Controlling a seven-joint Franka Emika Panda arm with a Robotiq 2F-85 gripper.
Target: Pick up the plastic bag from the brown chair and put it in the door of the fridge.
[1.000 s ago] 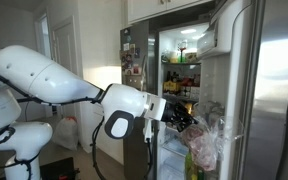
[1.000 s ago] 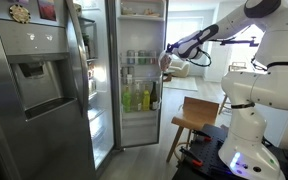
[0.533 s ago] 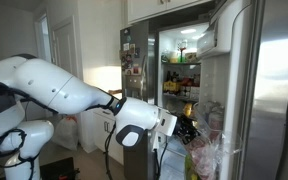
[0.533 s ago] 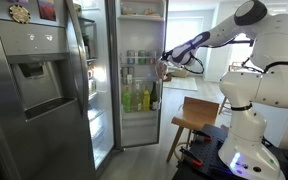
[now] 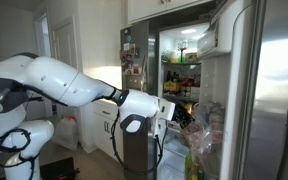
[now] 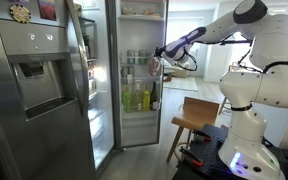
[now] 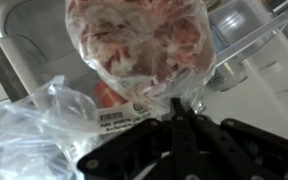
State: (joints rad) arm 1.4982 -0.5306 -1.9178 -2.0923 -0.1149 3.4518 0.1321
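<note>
Next, I will lower the plastic bag and keep my gripper shut, because the bag still hangs in the air from my fingers and it's too early to let it go.
My gripper is shut, and its closed fingertips pinch the gathered top of the plastic bag. The bag is translucent and crinkly with reddish and yellowish contents, and it hangs from the fingers. In an exterior view the gripper holds the bag right in front of the fridge door's white inner side, above the bin of bottles. In an exterior view the gripper is between the lit fridge interior and the open steel door. I can pick out the bag there.
A printed label shows on the held bag. Bottles fill a door bin. The brown chair stands by the robot base. The narrower dispenser door is closed.
The arm has carried the bag further toward the door shelves, away from the chair side. The gripper has stayed shut on the bag throughout.
</note>
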